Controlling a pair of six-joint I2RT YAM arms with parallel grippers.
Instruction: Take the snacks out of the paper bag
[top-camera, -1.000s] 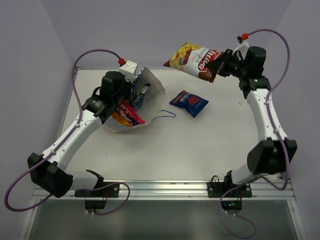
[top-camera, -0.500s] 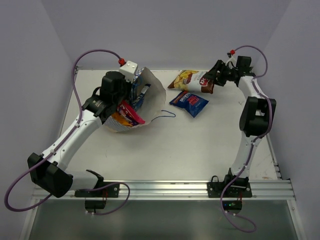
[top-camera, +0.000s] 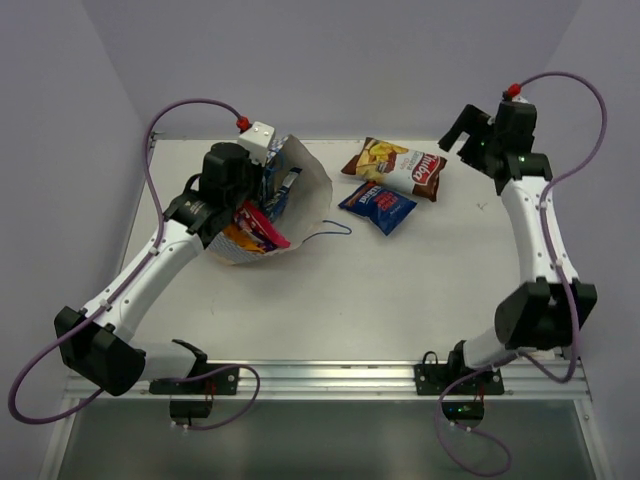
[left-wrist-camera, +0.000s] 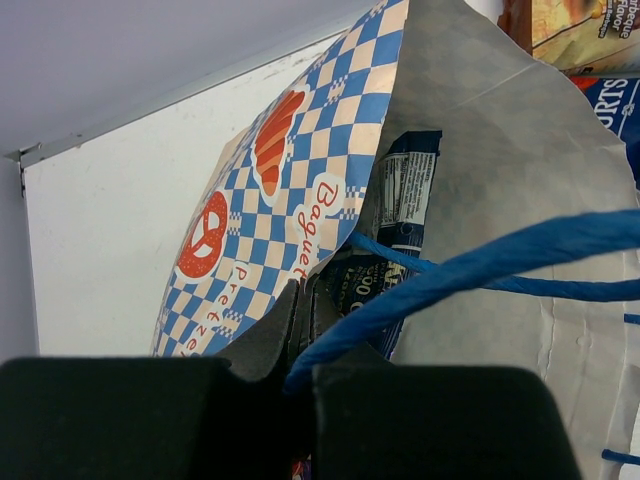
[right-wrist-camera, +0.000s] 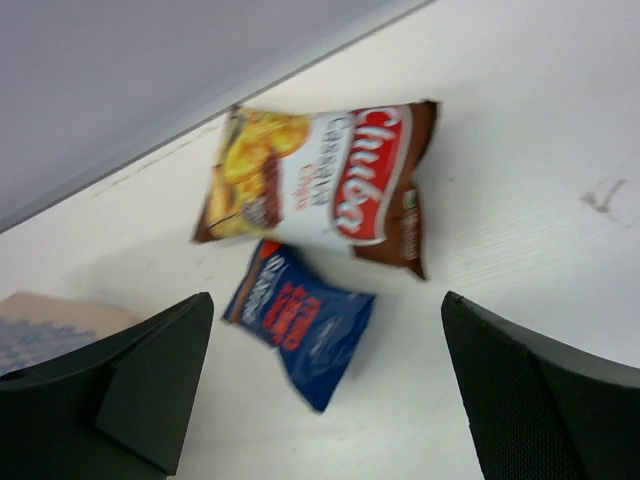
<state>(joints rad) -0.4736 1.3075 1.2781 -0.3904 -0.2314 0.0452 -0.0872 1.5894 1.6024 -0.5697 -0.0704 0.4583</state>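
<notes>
My right gripper should continue to go into the bag and close on the dark blue packet's end (top-camera: 290, 179), because that end stands free in the paper bag's opening (top-camera: 310, 188).
The paper bag (top-camera: 305, 190) lies tipped at the back left, its mouth facing right. My left gripper (top-camera: 252, 200) is shut on its blue string handle (left-wrist-camera: 500, 265) at the rim (left-wrist-camera: 300, 375). Orange and red-pink snacks (top-camera: 255, 232) and a dark blue packet (left-wrist-camera: 400, 230) sit inside the bag. A brown-and-white packet (top-camera: 400, 167) (right-wrist-camera: 320, 185) and a blue packet (top-camera: 378, 205) (right-wrist-camera: 300, 325) lie flat on the table right of the bag. My right gripper (top-camera: 462, 130) (right-wrist-camera: 327, 330) hangs open and empty above the far right, apart from both packets.
The bag's second blue string handle (top-camera: 330, 230) trails on the table (top-camera: 400, 290) by its mouth. Walls close the table off at the back and both sides. The rail (top-camera: 330, 375) with the arm bases runs along the near edge.
My right gripper opened and let go of the brown-and-white packet, which now lies on the table behind the blue one. The right arm then drew back. The left arm and bag stayed still.
</notes>
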